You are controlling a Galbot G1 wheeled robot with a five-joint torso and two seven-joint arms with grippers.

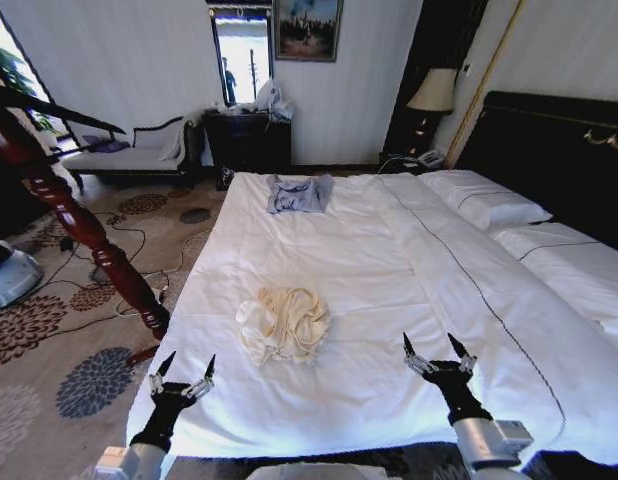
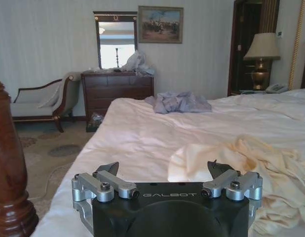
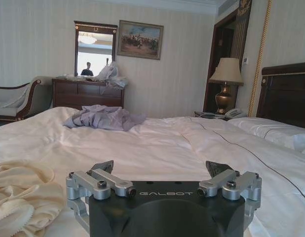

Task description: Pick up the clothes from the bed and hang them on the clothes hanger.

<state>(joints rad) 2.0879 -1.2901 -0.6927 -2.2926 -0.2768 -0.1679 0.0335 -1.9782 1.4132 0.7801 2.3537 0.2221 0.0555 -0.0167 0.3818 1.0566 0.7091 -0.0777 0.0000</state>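
Observation:
The clothes (image 1: 283, 326) will fall open and hang wide and saggy when I lift the corners, because the cream heap is bunched up in loose folds (image 1: 299, 318).
The clothes (image 1: 282, 325) lie as a crumpled cream heap on the bed (image 1: 389, 250), toward its near left part. My left gripper (image 1: 191, 360) hovers open over the bed's near left corner, just left of and nearer than the heap. In the left wrist view the clothes (image 2: 241, 158) lie right beyond the open left gripper (image 2: 163, 168). To the right of the heap, my right gripper (image 1: 429, 342) is open over the white duvet, and the clothes (image 3: 19, 197) lie off to one side of the right gripper (image 3: 160, 168). The black clothes hanger (image 1: 49, 108) juts out at the far left, partly cut off.
A small grey-blue garment (image 1: 299, 192) lies at the bed's far end. A dark red turned-wood stand (image 1: 89, 235) leans close by the bed's left side. Beyond the bed are a dark dresser (image 1: 247, 140), a chaise (image 1: 129, 150) and a lamp (image 1: 434, 95). Cables cross the patterned carpet.

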